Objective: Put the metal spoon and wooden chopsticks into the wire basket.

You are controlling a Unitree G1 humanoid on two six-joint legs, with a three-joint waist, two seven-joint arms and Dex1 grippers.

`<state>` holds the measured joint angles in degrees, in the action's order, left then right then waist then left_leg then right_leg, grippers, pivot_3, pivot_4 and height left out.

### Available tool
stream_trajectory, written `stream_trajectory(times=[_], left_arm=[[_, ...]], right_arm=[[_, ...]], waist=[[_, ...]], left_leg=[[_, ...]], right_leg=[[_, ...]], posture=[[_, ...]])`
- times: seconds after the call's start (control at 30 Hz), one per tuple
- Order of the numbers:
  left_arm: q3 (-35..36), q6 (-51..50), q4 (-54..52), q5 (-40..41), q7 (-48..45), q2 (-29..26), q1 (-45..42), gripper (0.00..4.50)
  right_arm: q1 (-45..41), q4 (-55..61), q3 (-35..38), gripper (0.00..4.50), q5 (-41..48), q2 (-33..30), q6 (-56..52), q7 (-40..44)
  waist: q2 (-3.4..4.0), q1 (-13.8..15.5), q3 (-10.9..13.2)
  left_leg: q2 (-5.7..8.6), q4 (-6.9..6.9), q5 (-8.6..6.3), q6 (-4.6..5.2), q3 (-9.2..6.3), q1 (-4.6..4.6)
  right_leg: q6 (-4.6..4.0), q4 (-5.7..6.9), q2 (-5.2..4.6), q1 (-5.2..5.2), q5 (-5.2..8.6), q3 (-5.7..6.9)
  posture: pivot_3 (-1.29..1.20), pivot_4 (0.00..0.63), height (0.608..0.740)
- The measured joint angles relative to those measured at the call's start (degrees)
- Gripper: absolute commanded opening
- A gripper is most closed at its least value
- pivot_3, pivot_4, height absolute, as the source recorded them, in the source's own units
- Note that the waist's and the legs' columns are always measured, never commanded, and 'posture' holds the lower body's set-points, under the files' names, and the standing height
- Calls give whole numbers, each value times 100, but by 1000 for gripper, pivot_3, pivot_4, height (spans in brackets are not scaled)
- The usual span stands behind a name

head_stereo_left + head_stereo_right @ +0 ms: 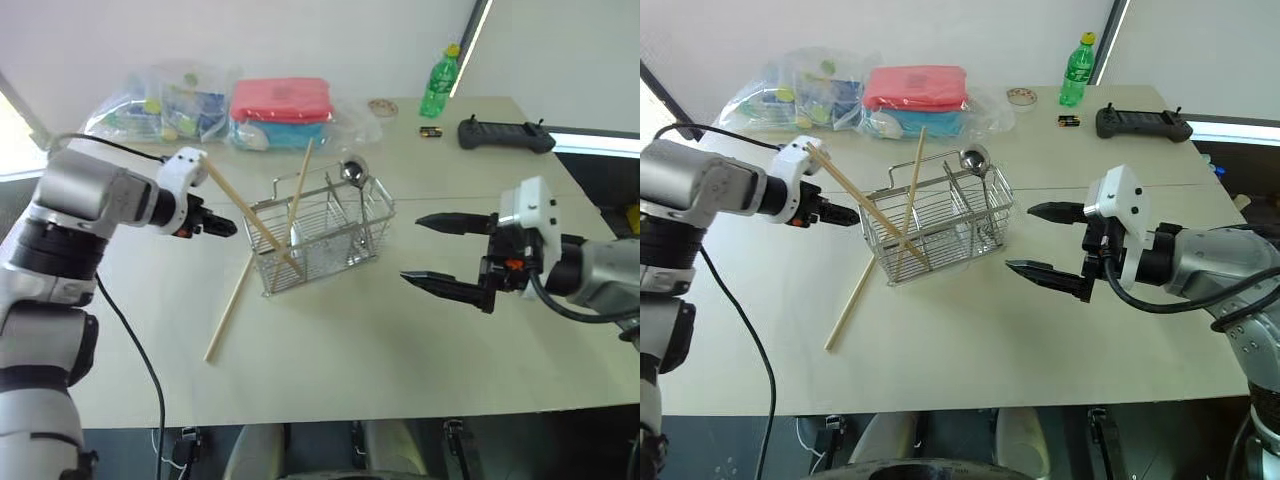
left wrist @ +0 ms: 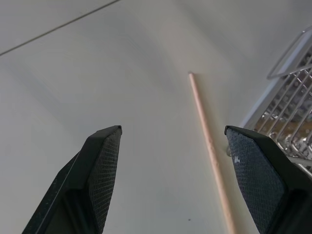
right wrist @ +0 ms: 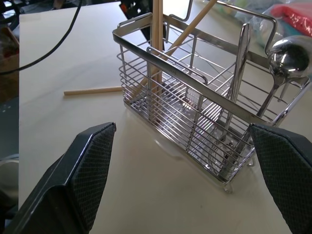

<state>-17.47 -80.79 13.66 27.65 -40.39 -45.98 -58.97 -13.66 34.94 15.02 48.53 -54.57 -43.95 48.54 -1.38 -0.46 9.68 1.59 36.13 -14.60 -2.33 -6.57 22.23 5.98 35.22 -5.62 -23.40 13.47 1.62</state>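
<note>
The wire basket's chopsticks [image 1: 299,187] are leaning well above its rim, so the lying chopstick [image 1: 229,307] will stand propped up with its top sticking out when I lower it in.
The wire basket [image 1: 322,238] stands mid-table with the metal spoon [image 1: 352,171] upright in its right end, bowl up. Two wooden chopsticks are in the basket: one stands nearly upright [image 1: 300,188], the other leans out to the left [image 1: 240,215]. A third chopstick [image 1: 230,303] lies flat on the table, left of the basket. My left gripper [image 1: 218,227] hovers left of the basket beside the leaning stick. Its jaws are open and empty above the lying chopstick [image 2: 208,146]. My right gripper [image 1: 412,248] stands open and empty to the right of the basket [image 3: 195,112].
Along the far edge of the table are plastic bags [image 1: 170,100], a red-lidded box [image 1: 280,102], a green bottle [image 1: 438,85] and a black controller [image 1: 505,135]. Two small batteries [image 1: 430,131] lie near the bottle. Bare tabletop [image 1: 350,350] stretches in front of the basket.
</note>
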Motion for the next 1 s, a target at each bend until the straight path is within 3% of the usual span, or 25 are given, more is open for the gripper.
stream_trajectory(times=[0.3, 0.7, 1.0], left_arm=[[-651, -32, 24, -323, -175, 284, -137, 3556], [-711, 26, 92, -646, -165, 677, -12, 3556], [-625, 520, 687, -982, -188, 650, 35, 3556]], right_arm=[[545, 404, 57, 4500, -48, -30, 108, 46], [708, 551, 276, 4500, 8, -48, 170, -4], [719, 556, 352, 4500, 127, -50, 169, -99]], waist=[[1, -1, -1], [2, 118, -1], [1, 112, -1]], left_leg=[[1, 1, 0, 0, 1, -4], [3, 7, 0, 0, 1, -7], [2, 9, 0, 0, 1, -7]], right_leg=[[0, -2, -1, 8, 0, -1], [0, -3, -4, 14, 0, -1], [-1, -1, -3, 13, -1, 0]], posture=[[0, 150, 692], [0, 150, 692], [0, 150, 692]])
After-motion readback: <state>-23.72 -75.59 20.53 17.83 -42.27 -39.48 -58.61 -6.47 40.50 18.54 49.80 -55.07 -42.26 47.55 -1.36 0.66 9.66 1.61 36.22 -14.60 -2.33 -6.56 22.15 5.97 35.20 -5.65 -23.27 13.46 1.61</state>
